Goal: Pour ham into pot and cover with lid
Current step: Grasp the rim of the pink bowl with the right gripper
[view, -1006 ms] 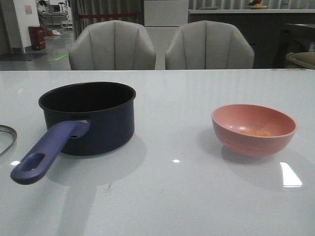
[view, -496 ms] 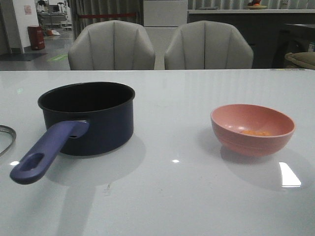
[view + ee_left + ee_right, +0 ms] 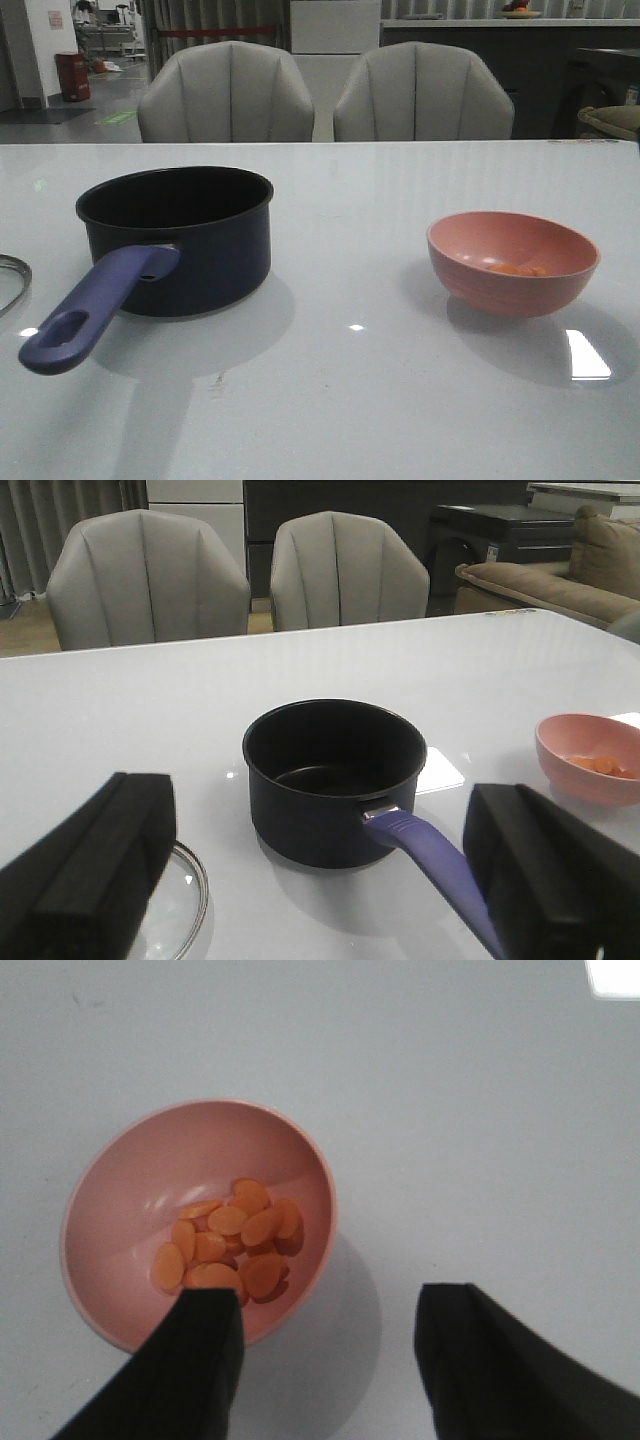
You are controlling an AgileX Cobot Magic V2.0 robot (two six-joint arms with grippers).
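Note:
The ham slices are loose in the smooth pink bowl, so I expect the ham to slip out and leave the bowl empty when I pour.
The dark navy pot stands empty on the left of the table, its purple-blue handle pointing toward the near left. Only a sliver of the lid shows at the front view's left edge; its glass and metal rim lie flat beside the pot. The ham is a heap of orange slices in the pink bowl on the right. My left gripper is open, raised well back from the pot. My right gripper hangs open off to the right of the bowl, not yet over the rim. Only a tip of my right gripper appears in the front view, at the right edge.
The white glossy table carries the pot, bowl and lid. Two grey chairs stand behind its far edge. A sofa sits off to one side in the left wrist view.
The whole front picture has slid a few pixels to the left. Pot, bowl and lid keep their places on the table.

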